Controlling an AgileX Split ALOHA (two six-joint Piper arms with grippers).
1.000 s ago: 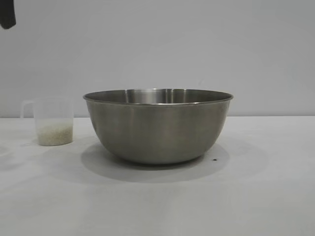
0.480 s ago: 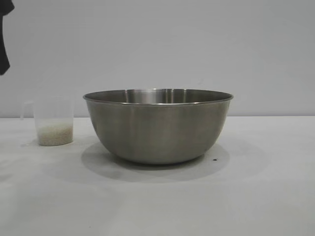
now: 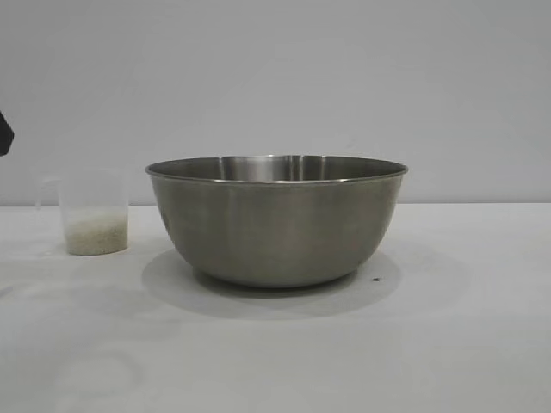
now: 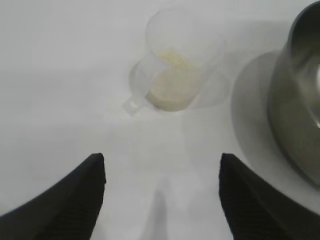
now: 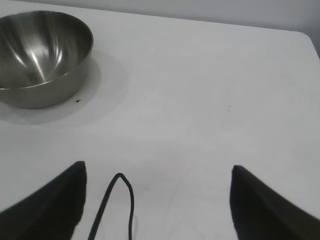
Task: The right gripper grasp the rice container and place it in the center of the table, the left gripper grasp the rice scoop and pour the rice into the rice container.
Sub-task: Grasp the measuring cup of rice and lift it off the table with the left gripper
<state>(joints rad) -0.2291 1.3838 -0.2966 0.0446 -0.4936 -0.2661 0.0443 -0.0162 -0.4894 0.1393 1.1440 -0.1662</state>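
Observation:
The rice scoop's handle stands upright, but my left gripper is pointing steeply down. I should move back, bring my left gripper low and level, and then go toward the handle.
The rice container, a big steel bowl, stands in the middle of the white table. Left of it stands the rice scoop, a clear cup with rice in its bottom. My left gripper hovers open above the table, short of the rice scoop, with nothing between its fingers. The scoop's loop handle points toward that gripper. The rice container's wall lies beside the scoop. My right gripper is open and empty, well away from the rice container.
A dark bit of the left arm shows at the exterior view's left edge. A thin black cable loop hangs between the right gripper's fingers. The table's far edge and rounded corner lie beyond the right gripper.
The dark part of the left arm at the exterior view's left edge has dropped from the top corner to about mid-height. The bowl and the cup have not moved.

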